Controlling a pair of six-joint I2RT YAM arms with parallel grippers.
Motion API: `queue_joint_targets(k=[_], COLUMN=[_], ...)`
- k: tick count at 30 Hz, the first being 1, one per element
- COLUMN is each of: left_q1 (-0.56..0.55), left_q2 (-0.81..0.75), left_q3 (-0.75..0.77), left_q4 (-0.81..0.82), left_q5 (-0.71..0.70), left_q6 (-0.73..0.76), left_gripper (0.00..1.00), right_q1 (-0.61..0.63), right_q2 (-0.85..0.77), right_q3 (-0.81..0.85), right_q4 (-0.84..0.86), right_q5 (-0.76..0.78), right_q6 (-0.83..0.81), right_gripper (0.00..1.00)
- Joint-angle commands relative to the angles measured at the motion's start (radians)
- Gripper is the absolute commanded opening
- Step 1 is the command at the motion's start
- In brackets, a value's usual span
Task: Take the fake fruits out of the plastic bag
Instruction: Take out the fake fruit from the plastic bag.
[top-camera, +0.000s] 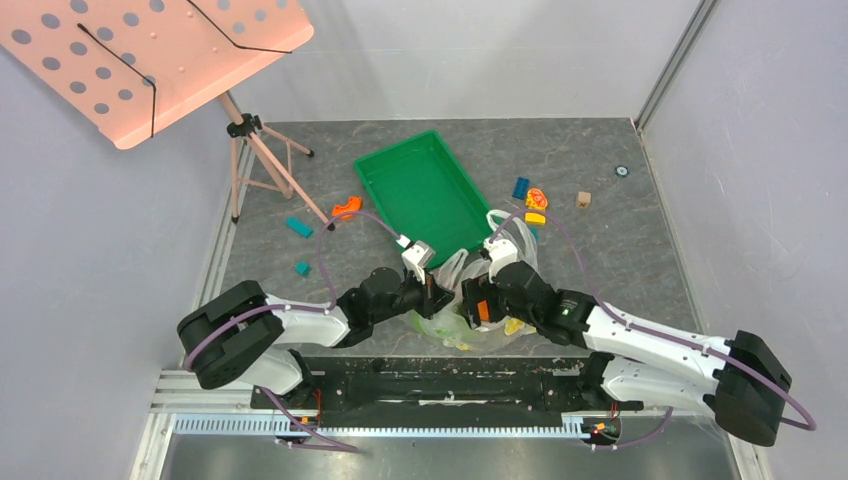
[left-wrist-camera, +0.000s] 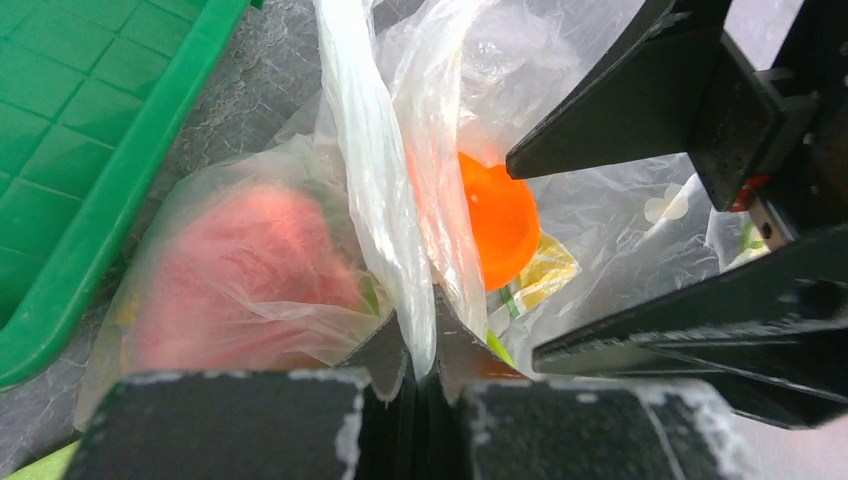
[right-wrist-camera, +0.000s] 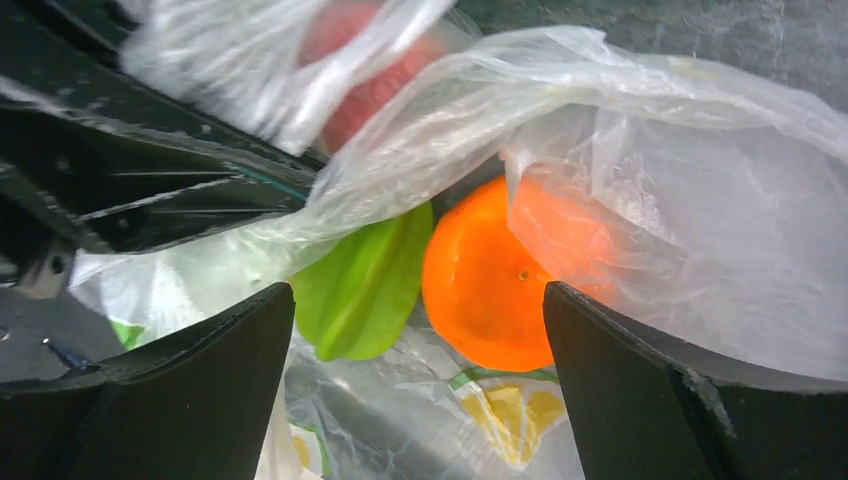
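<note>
Only a loose flap of film (right-wrist-camera: 598, 225) lies over the edge of the orange (right-wrist-camera: 488, 278), so the orange will slide out and the bag will stay behind when I lift the orange.
The clear plastic bag (top-camera: 505, 240) with yellow flower prints lies between my two grippers near the table's front. My left gripper (left-wrist-camera: 432, 305) is shut on a fold of the bag (left-wrist-camera: 375, 170) and holds it up. Through the film I see the pink peach (left-wrist-camera: 245, 270) on the left and the round orange (left-wrist-camera: 500, 215) behind. My right gripper (right-wrist-camera: 418, 335) is open, inside the bag's mouth, just short of the orange (right-wrist-camera: 490, 275) and the green ribbed piece (right-wrist-camera: 365, 285). The peach (right-wrist-camera: 370, 75) lies beyond them under film. The watermelon ball is hidden.
A rigid green tray (top-camera: 425, 190) lies just beyond the bag. An orange curved toy (top-camera: 346, 207), teal blocks (top-camera: 299, 227) and more small blocks (top-camera: 536, 200) are scattered on the grey table. A pink perforated stand on a tripod (top-camera: 150, 50) stands far left.
</note>
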Motion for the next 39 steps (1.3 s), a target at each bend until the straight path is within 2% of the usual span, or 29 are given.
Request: queue_joint_targets(k=[1,15,19,24,29,34,39], left_q1=[-0.017,-0.021,-0.021,-0.021,-0.022,-0.021,-0.022], left_q2=[0.035,0.041,0.037,0.037,0.041,0.045,0.037], left_q3=[-0.016,-0.008,-0.013,-0.016,-0.012,-0.006,-0.007], left_q4=[-0.144,-0.149,-0.149,-0.148,-0.149,-0.151,-0.149], left_q5=[-0.016,-0.019,-0.021,-0.022,-0.020,-0.015,-0.024], left_q6=[-0.002,0.002,0.002,0.002,0.000,0.006,0.002], left_gripper=[0.02,0.02,0.02,0.02,0.02,0.02,0.02], right_q1=[0.001,0.001,0.001,0.001,0.001,0.002,0.001], right_q2=[0.039,0.323,0.353,0.312,0.253,0.204,0.109], right_q3=[-0.019,0.015,0.033,0.009,-0.023,-0.041,-0.040], right_q4=[0.020,0.090,0.046,0.007,-0.017,-0.010,-0.024], right_q5=[0.063,0.162,0.200,0.259,0.305,0.291,0.249], right_q6=[0.057,0.068,0.064,0.075,0.082,0.076,0.069], right_gripper=[0.98,0.98,0.98,0.93,0.85,0.63,0.57])
